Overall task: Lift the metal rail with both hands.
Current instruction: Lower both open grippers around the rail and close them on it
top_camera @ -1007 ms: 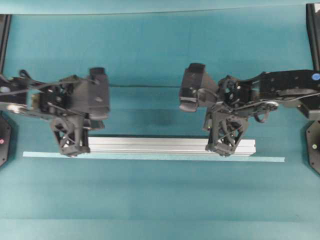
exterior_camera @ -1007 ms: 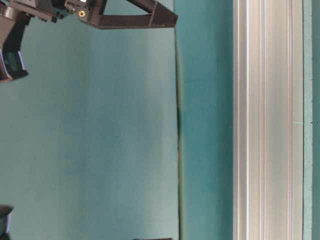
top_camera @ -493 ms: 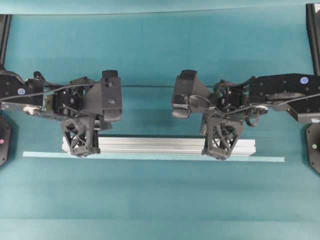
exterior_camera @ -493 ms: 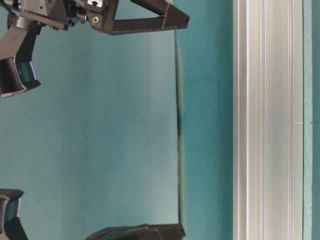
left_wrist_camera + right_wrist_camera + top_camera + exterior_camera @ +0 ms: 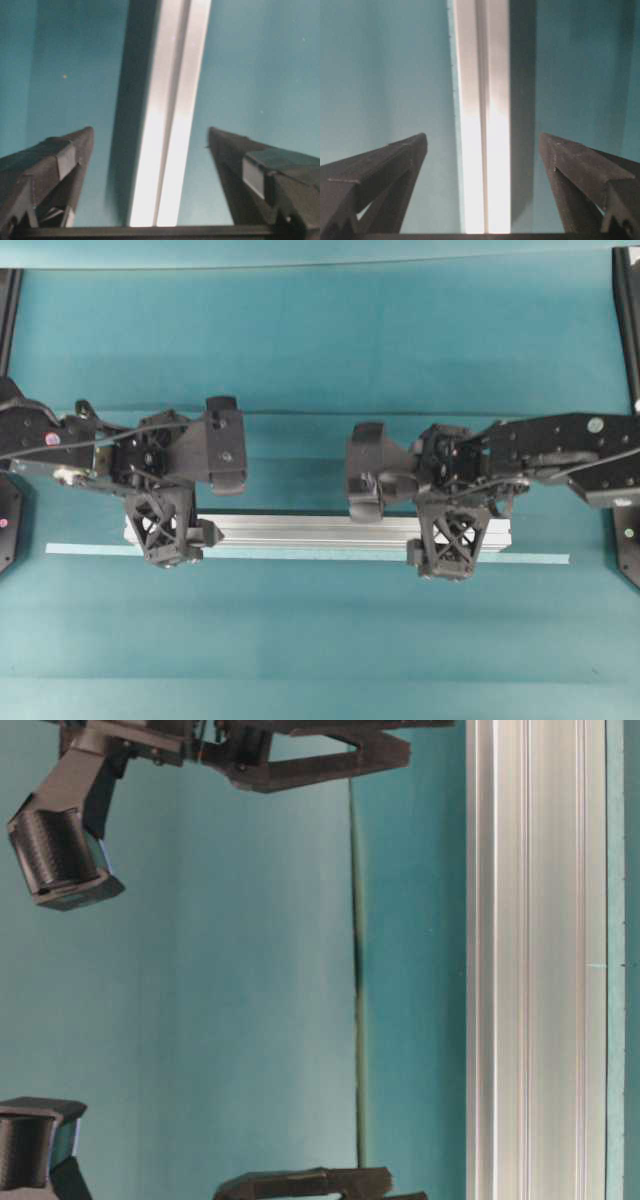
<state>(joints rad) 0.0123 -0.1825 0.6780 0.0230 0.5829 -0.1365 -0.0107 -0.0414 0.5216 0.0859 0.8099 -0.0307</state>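
Note:
The metal rail's narrow width (image 5: 166, 135) is between my left gripper's open fingers. My left gripper carries on going down until its fingers are on either side of both long sides (image 5: 157, 202), and then close.
The metal rail (image 5: 310, 531) is a long silver grooved bar lying flat on the teal table, parallel to its front edge. My left gripper (image 5: 168, 536) hangs over the rail's left end and my right gripper (image 5: 450, 542) over its right end. In the left wrist view the rail (image 5: 170, 125) runs between the fingers of the open left gripper (image 5: 150, 131), with teal gaps on both sides. The right gripper (image 5: 482, 136) straddles the rail (image 5: 482, 125) the same way, open and apart from it. The table-level view shows the rail (image 5: 535, 960) along its right side.
A thin pale-teal tape strip (image 5: 540, 559) lies just in front of the rail and reaches past both its ends. A seam in the cloth (image 5: 290, 413) runs behind the arms. Black frame posts (image 5: 628, 310) stand at the side edges.
Both grippers are still wide open and straddle the rail. The left gripper has shifted a little right along the rail. The rail has not moved.

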